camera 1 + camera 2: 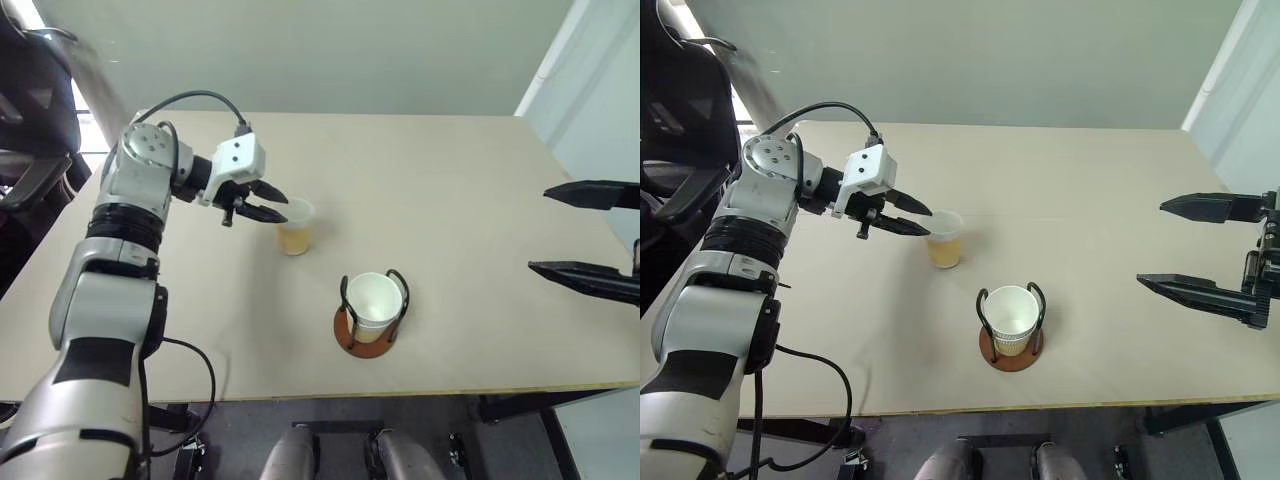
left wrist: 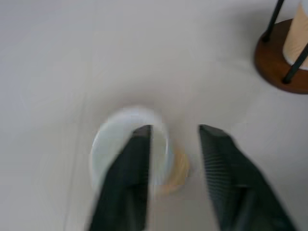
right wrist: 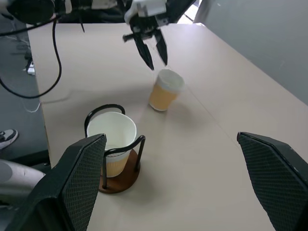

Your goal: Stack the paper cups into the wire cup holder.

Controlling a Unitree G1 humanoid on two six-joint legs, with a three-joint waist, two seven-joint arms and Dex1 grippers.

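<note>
The loose cup's rim [image 2: 169, 149] is below my left gripper's half-closed fingers, so I should open them wider and lower one finger into the loose cup's opening [image 2: 121, 139] before I close them.
One tan paper cup [image 1: 296, 232] stands loose on the table and leans a little in the right wrist view. My left gripper [image 1: 286, 207] hovers at its rim with its fingers apart; one fingertip [image 2: 140, 139] is over the cup's mouth and the other is outside the wall. I cannot see either finger touching it. Another paper cup [image 1: 375, 298] sits upright in the wire cup holder [image 1: 350, 340], between the black wire loops on the reddish-brown base. My right gripper [image 1: 538, 229] hangs wide open at the right, well clear of both cups.
The light wooden table [image 1: 470, 180] runs to a front edge just past the holder. A dark chair [image 1: 30, 100] stands beyond the table's left side. A black cable loops over my left forearm.
</note>
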